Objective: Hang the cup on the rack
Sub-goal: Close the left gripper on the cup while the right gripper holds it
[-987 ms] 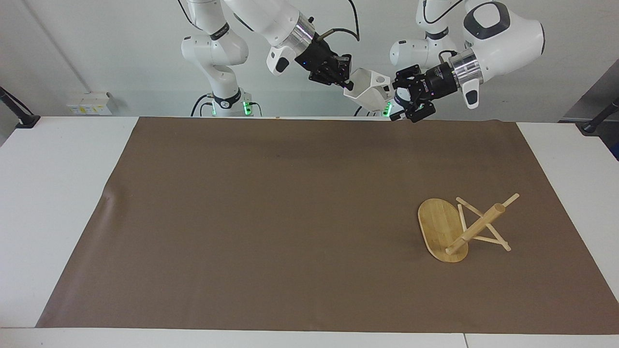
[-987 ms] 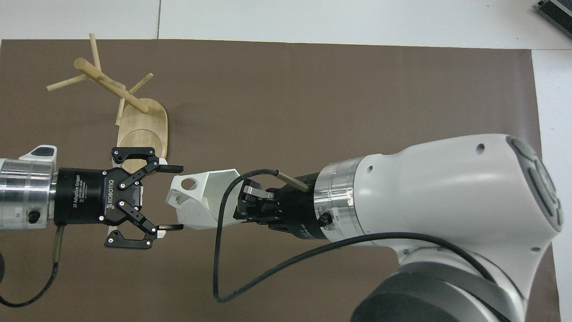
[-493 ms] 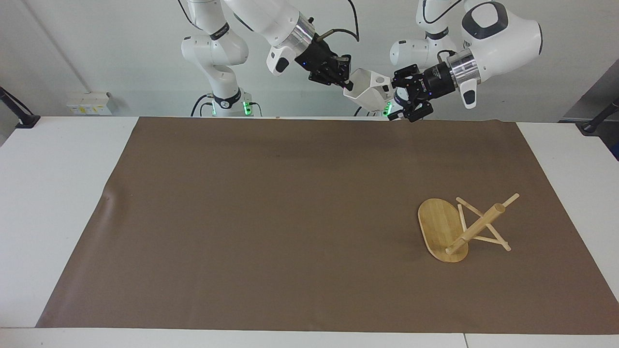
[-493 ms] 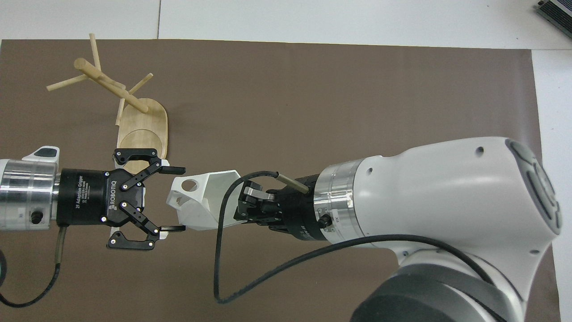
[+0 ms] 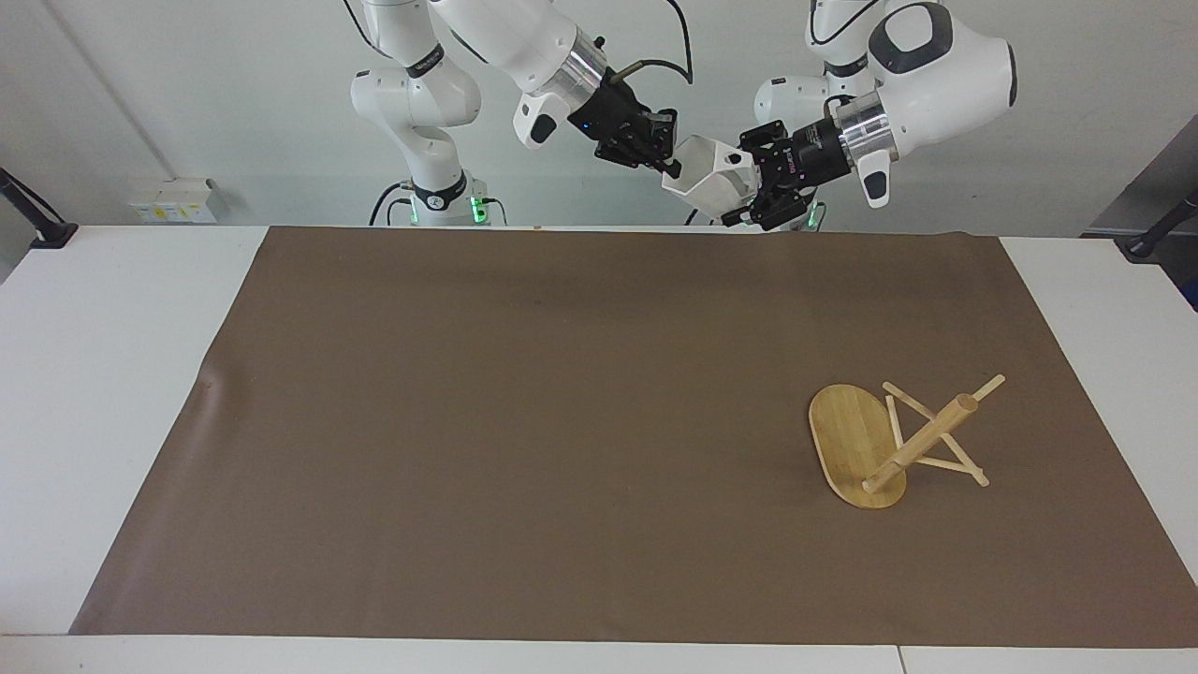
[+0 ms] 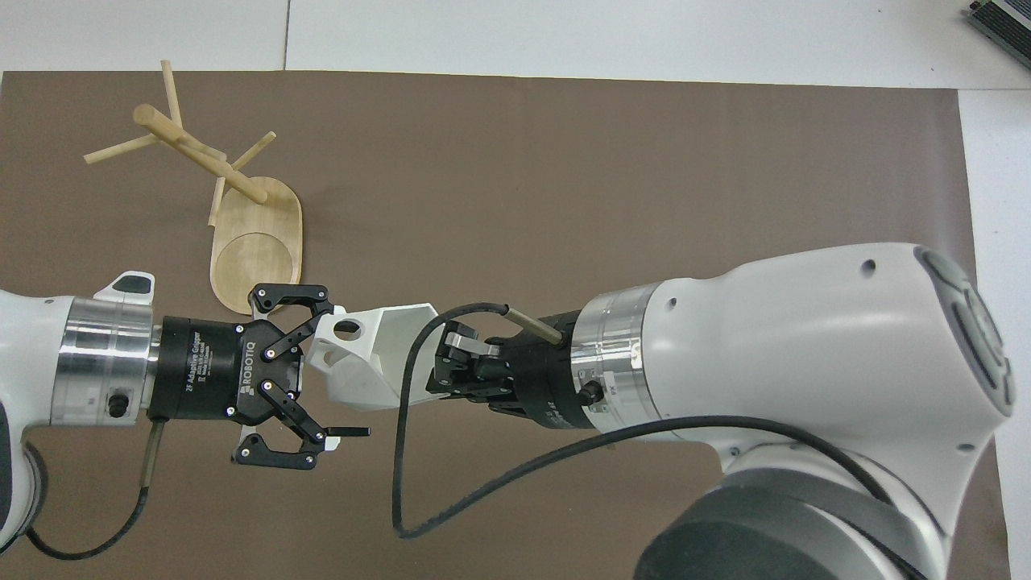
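My left gripper should take the cup's handle end [image 6: 342, 335] before my right gripper opens, because my right gripper is holding the cup by its rim [image 6: 426, 352] away from the rack.
The white faceted cup [image 5: 711, 176] hangs in the air over the robots' edge of the brown mat, lying sideways. My right gripper [image 5: 670, 167] is shut on its rim, also seen in the overhead view [image 6: 445, 366]. The cup's [image 6: 366, 358] handle end points at my left gripper [image 6: 350, 372], which is open with its fingers on either side of that end; it also shows in the facing view [image 5: 754, 190]. The bamboo rack [image 5: 850, 440] stands on the mat toward the left arm's end, with its pole [image 6: 201, 157] upright and its pegs in the air.
The brown mat [image 5: 524, 421] covers most of the white table [image 5: 103, 374]. The rack's oval base [image 6: 258, 242] lies just farther from the robots than the spot under my left gripper.
My left gripper has moved in toward the cup, and its open fingers now straddle the handle end. The right gripper and cup shifted only slightly. The rack has not moved.
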You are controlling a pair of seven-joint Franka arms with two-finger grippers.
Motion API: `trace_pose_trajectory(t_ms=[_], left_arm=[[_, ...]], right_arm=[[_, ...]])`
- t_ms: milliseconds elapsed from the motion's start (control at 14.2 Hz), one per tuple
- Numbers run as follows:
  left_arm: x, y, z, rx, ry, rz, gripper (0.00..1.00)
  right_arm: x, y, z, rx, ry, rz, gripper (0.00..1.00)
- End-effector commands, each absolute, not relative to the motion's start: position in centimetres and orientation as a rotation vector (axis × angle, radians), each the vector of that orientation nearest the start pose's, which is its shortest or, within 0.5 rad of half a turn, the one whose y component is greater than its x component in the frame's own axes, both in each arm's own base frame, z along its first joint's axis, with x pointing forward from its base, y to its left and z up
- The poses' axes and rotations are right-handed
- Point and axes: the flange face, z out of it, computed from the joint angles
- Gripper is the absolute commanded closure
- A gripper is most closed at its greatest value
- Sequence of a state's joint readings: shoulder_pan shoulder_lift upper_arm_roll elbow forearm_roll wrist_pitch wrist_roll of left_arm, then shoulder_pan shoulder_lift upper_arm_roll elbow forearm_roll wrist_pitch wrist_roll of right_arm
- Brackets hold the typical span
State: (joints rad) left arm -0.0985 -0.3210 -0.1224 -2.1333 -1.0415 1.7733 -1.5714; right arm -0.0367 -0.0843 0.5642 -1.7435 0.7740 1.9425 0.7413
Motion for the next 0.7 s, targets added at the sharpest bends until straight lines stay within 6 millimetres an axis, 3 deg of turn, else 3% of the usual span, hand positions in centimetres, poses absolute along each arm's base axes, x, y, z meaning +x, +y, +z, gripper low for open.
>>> trace_pose_trajectory(t_ms=[0, 211, 634], left_arm=[[43.48, -18.35, 57.66, 1.617, 1.718, -1.011, 0.06], [43.49, -18.47, 57.95, 1.631, 1.699, -1.006, 1.00], [43.60, -17.95, 57.84, 1.640, 1.684, -0.992, 1.00]], right_arm=[[45.58, 33.35, 63.69, -2.324, 0.503, 0.264, 1.00], [45.63, 33.35, 63.62, -2.324, 0.504, 0.265, 1.00], [45.67, 33.28, 63.69, -2.325, 0.502, 0.263, 1.00]])
